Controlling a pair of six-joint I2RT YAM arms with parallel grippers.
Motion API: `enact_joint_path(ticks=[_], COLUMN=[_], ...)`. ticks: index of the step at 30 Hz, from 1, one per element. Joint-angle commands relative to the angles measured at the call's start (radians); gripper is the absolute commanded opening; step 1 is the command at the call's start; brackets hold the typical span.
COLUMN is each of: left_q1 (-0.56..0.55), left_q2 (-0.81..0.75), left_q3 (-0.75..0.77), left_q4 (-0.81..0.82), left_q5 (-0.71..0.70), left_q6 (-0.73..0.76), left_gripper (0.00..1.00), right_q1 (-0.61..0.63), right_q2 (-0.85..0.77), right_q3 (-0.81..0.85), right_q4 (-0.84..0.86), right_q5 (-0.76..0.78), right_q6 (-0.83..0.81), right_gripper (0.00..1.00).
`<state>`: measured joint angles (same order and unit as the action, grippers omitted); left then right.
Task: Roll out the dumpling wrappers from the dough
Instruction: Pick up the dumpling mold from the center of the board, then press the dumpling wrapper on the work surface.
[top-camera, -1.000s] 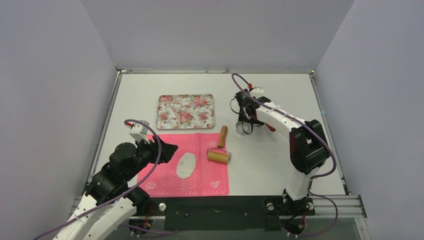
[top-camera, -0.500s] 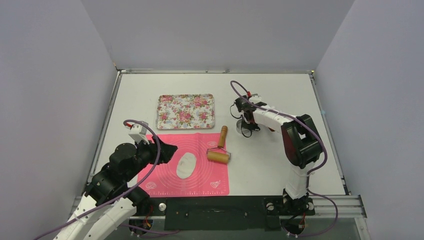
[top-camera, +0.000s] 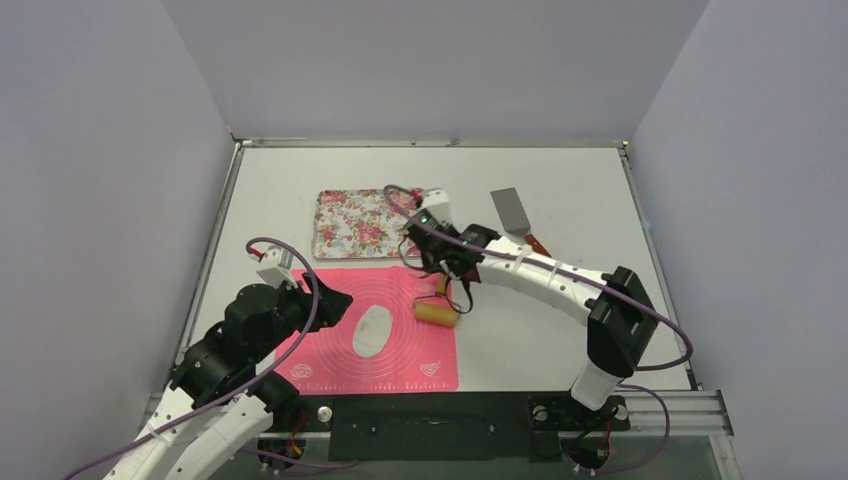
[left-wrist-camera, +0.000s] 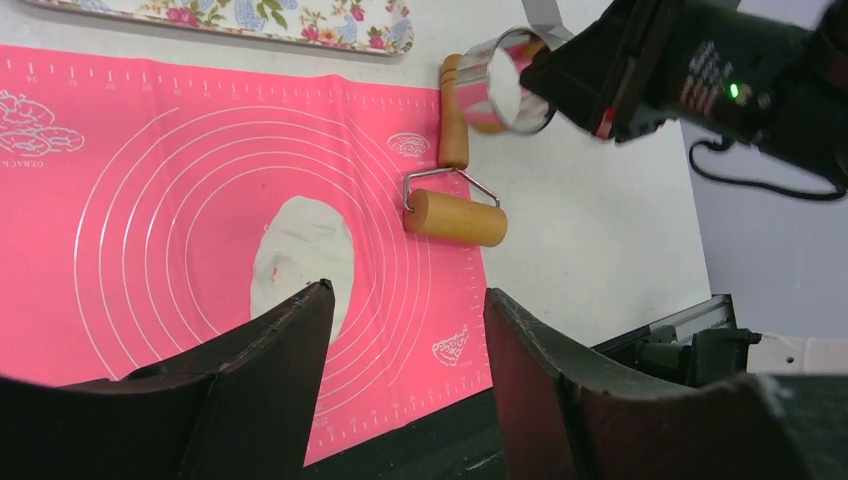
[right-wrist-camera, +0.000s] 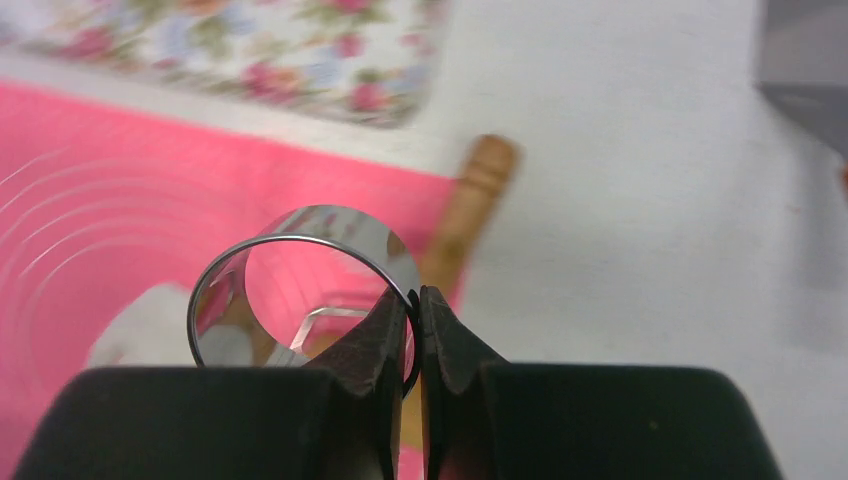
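My left gripper should grab the cutter's opposite side (right-wrist-camera: 197, 308) before both grippers press it into the dough, because my right gripper holds the ring cutter (right-wrist-camera: 397, 264) by just one side.
A flattened white oval of dough (top-camera: 372, 330) (left-wrist-camera: 300, 255) lies mid-way on the pink mat (top-camera: 400, 365) (left-wrist-camera: 120, 200). No dumpling wrappers are in view. My right gripper (top-camera: 450, 272) (right-wrist-camera: 413, 297) is shut on the wall of a metal ring cutter (right-wrist-camera: 345, 232) (left-wrist-camera: 505, 95). It holds the cutter in the air over the mat's right edge, above the wooden rolling pin (top-camera: 438, 312) (left-wrist-camera: 455, 215) (right-wrist-camera: 470, 205). Over the mat's left side, just left of the dough, my left gripper (top-camera: 340, 300) (left-wrist-camera: 405, 295) hangs open with nothing in it.
A floral tray (top-camera: 372, 222) (left-wrist-camera: 250, 18) (right-wrist-camera: 250, 45) sits behind the mat. A metal scraper (top-camera: 510, 212) (right-wrist-camera: 800, 70) with a reddish handle lies at the back right. The right arm stretches across the table's right half.
My right gripper has closed on the ring cutter and swung left from the back right with it, over the rolling pin. The scraper is now uncovered. The left arm has not moved.
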<state>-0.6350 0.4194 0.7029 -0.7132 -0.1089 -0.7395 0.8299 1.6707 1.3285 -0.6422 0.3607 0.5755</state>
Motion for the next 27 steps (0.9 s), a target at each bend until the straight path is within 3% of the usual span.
enact_joint_path(ticks=[1, 11, 20, 27], left_q1=[0.0, 0.0, 0.0, 0.0], left_q2=[0.036, 0.141, 0.291, 0.325], left_q3=[-0.001, -0.124, -0.209, -0.291], left_q4=[-0.003, 0.049, 0.121, 0.267], left_q5=[-0.008, -0.039, -0.064, -0.028], left_q6=[-0.068, -0.183, -0.25, -0.271], left_gripper=[0.55, 0.53, 0.42, 0.38], right_q1=[0.231, 0.349, 0.356, 0.355], right_q2=[0.083, 0.284, 0.316, 0.307], right_q3=[0.114, 0.281, 0.209, 0.154], right_q4=[-0.026, 0.057, 0.12, 0.162], right_q5=[-0.02, -0.107, -0.161, -0.198], right_q6=[-0.07, -0.107, -0.117, -0.123], right_gripper=[0.0, 0.0, 0.0, 0.0])
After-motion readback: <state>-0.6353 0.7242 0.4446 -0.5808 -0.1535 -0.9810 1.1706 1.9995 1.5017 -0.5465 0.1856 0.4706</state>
